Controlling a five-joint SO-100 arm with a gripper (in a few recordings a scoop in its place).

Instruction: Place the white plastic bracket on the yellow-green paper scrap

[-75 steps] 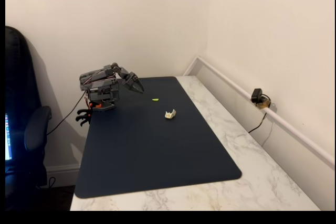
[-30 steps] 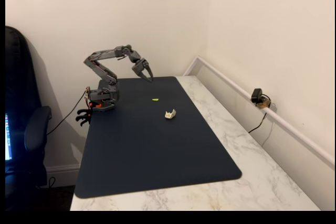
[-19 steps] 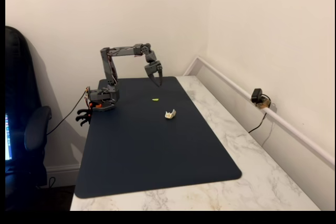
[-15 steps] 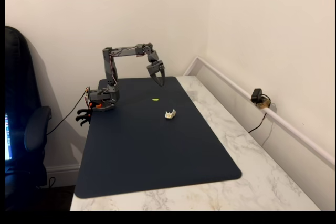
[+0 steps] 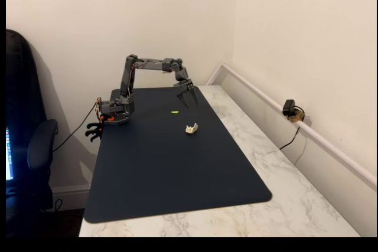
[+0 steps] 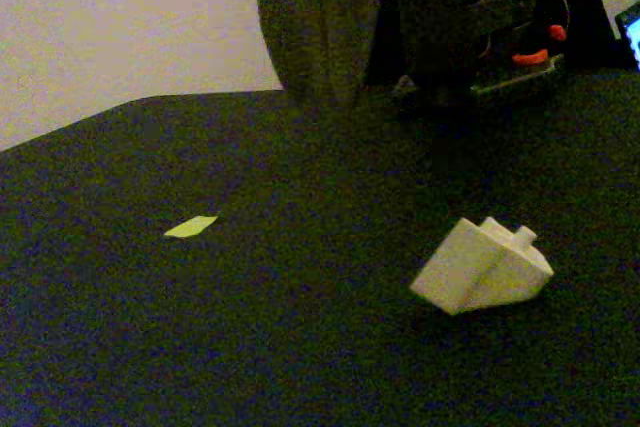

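Observation:
My gripper will hide nearly all of the yellow-green paper scrap (image 5: 175,112) when it lowers the white plastic bracket (image 5: 191,128), because the scrap is smaller than the bracket.
The white plastic bracket (image 5: 191,128) lies on the dark mat, a chunky cream piece with a small stud in the close fixed view (image 6: 482,267). The yellow-green paper scrap (image 5: 175,111) lies flat a short way behind and left of it, and left of the bracket in the close view (image 6: 190,227). My gripper (image 5: 189,103) hangs open and empty above the mat, pointing down. It is just right of the scrap and behind the bracket, touching neither. A dark blurred part of the arm (image 6: 320,27) hangs at the top of the close view.
The dark blue mat (image 5: 165,169) covers most of the marble table (image 5: 283,193). My base (image 5: 115,112) sits at the mat's back left corner. A small camera (image 5: 289,109) and cable sit by the white wall rail at right. An office chair (image 5: 26,140) stands left.
The arm has unfolded from its tucked pose at the base and reached right and down over the mat. Its fingers now stand apart. Bracket and scrap have not moved.

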